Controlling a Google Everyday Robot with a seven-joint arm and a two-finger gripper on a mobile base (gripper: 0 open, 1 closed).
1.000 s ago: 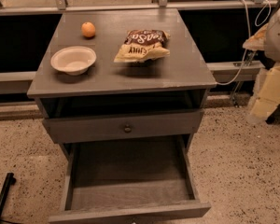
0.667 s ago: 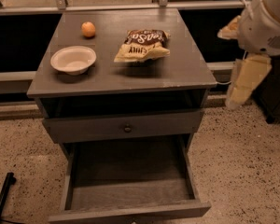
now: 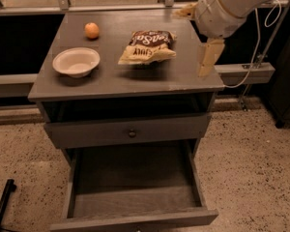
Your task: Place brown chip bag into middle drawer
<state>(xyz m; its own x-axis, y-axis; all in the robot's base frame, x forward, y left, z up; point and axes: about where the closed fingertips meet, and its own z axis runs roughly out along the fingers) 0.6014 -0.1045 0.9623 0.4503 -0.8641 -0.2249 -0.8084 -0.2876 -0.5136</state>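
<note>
The brown chip bag (image 3: 148, 47) will tip and hang below the robot's gripper, still plump, when the robot lifts it, because the middle looks puffed (image 3: 151, 39) between thin, creased edges.
The brown chip bag (image 3: 147, 46) lies flat on the grey cabinet top (image 3: 111, 83), right of centre. The middle drawer (image 3: 135, 199) is pulled open below, and its grey floor is bare. My gripper (image 3: 197, 35) hangs from the white arm at the upper right, over the cabinet top's right edge, about a hand's width right of the bag. It is open and empty. One cream finger (image 3: 208, 57) points down and the other shows near the back edge.
A white bowl (image 3: 76, 62) and an orange (image 3: 92, 30) sit on the left half of the top. A shut drawer front with a small knob (image 3: 132, 133) lies above the open drawer. A black bar (image 3: 2, 204) stands at the lower left. A cable (image 3: 261, 33) hangs at the right.
The arm has swung left from beside the cabinet, so the gripper now sits over its right edge, closer to the bag. Bag, bowl, orange and drawers have not moved.
</note>
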